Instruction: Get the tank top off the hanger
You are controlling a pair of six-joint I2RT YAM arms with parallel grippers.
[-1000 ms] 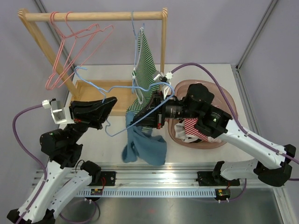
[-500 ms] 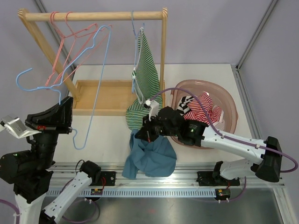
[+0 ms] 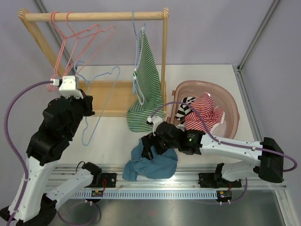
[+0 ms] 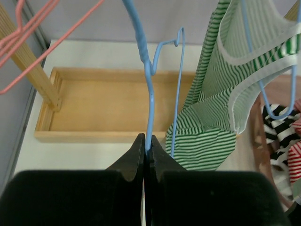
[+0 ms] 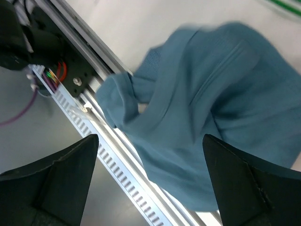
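Observation:
I see the blue tank top (image 3: 157,164) lying in loose folds over the metal bar, so it will come loose and sag in a heap when I lift it.
A blue tank top (image 3: 153,162) lies crumpled on the table's near edge, partly over the rail; it fills the right wrist view (image 5: 202,117). Just above it my right gripper (image 3: 150,148) (image 5: 150,137) stands wide open, holding nothing. A bare blue wire hanger (image 3: 107,94) (image 4: 149,94) hangs in the air in front of the rack, and my left gripper (image 4: 146,141) is shut on its wire. A green-striped tank top (image 3: 146,70) (image 4: 221,103) hangs on a second blue hanger (image 3: 136,47) on the rack.
The wooden rack (image 3: 94,16) stands at the back left with pink hangers (image 3: 75,37) on its rail and a wooden tray base (image 3: 117,96). A pink basin (image 3: 230,108) at the right holds striped clothes (image 3: 202,108). A metal rail runs along the near edge.
My right gripper has opened and let go of the blue tank top, which now rests on the near edge. My left arm swung the bare hanger out left, then back toward the rack.

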